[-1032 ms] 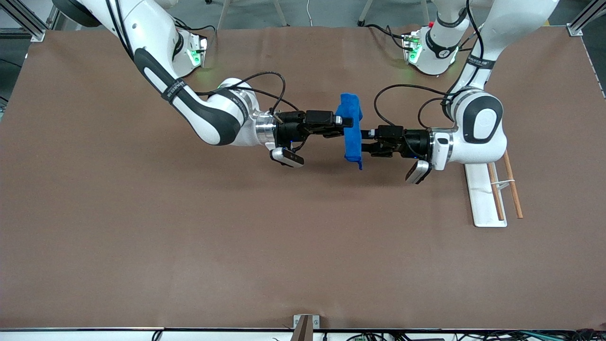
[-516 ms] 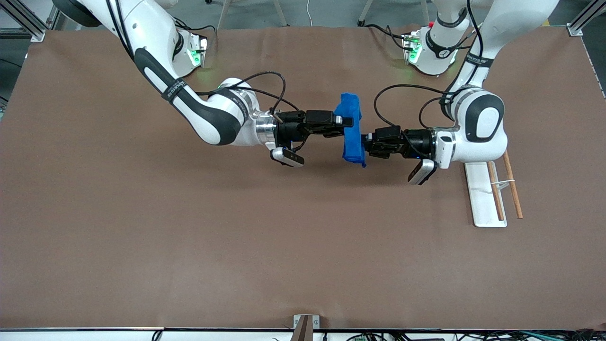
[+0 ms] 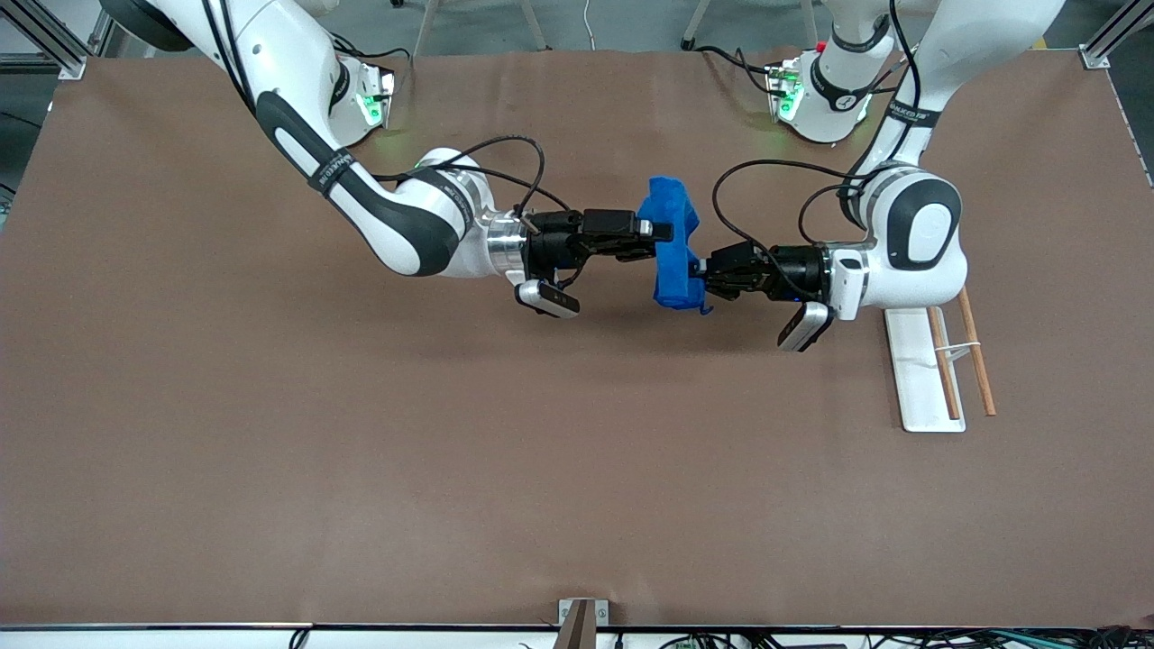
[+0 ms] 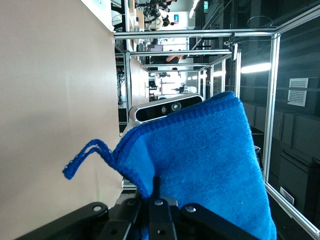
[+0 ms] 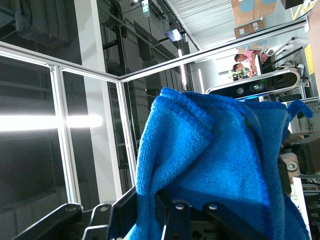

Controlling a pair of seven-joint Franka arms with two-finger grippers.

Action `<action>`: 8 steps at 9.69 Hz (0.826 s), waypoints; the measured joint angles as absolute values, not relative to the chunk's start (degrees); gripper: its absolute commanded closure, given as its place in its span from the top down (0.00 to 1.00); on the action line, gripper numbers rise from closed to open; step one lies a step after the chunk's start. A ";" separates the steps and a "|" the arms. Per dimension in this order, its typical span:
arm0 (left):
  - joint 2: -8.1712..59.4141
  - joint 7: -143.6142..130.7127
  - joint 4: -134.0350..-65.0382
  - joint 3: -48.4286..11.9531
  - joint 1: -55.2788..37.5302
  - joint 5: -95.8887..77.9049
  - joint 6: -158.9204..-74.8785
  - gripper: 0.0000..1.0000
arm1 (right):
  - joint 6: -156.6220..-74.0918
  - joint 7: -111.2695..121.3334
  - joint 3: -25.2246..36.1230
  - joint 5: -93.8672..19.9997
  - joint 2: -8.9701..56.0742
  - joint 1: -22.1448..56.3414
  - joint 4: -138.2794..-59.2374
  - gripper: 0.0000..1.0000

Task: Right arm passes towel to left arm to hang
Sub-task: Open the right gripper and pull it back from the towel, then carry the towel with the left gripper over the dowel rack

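Next, my right gripper opens and moves back before my left gripper takes the towel over to the wooden rods (image 3: 944,368), since both grippers are pinching the blue towel (image 3: 676,254).
The bright blue towel (image 3: 673,243) hangs in the air over the middle of the table, held between both arms. My right gripper (image 3: 663,233) is shut on its upper part. My left gripper (image 3: 699,280) is shut on its lower corner, where the cloth bunches. In the left wrist view the towel (image 4: 210,160) fills the space past the shut left gripper (image 4: 152,200), and a loose thread loop (image 4: 82,157) sticks out. In the right wrist view the towel (image 5: 215,155) drapes over the right gripper (image 5: 167,205), which pinches a fold.
A white base plate (image 3: 915,374) with two thin wooden rods (image 3: 978,356) lies on the brown table (image 3: 451,451) toward the left arm's end, just under the left arm's wrist. Both arm bases stand along the table's edge farthest from the front camera.
My left gripper has stayed almost in place and shut on the towel's lower part. The right arm has stayed still, shut on the towel.
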State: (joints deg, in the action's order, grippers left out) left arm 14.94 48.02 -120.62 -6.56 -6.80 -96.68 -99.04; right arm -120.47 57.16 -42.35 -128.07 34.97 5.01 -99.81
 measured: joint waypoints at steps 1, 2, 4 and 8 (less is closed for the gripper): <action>14.94 48.02 -120.66 -6.56 -6.79 -96.11 -99.20 0.00 | -122.72 57.07 -42.65 -128.07 34.96 4.99 -99.64 1.00; 14.94 48.02 -120.67 -6.56 -6.79 -94.92 -99.39 0.00 | -126.98 56.75 -43.50 -128.11 34.61 4.82 -99.24 1.00; 14.94 48.01 -120.68 -6.43 -6.69 -91.66 -99.70 0.00 | -131.92 52.46 -44.34 -125.09 32.30 3.14 -98.63 1.00; 14.67 41.33 -117.88 -5.87 -6.40 -81.61 -102.38 0.00 | -132.98 30.77 -38.34 -96.95 26.79 -1.76 -98.70 1.00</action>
State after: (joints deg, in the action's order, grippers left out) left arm 14.67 41.33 -117.88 -5.87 -6.40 -81.61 -102.38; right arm -132.98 30.77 -38.34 -96.95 26.79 -1.76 -98.70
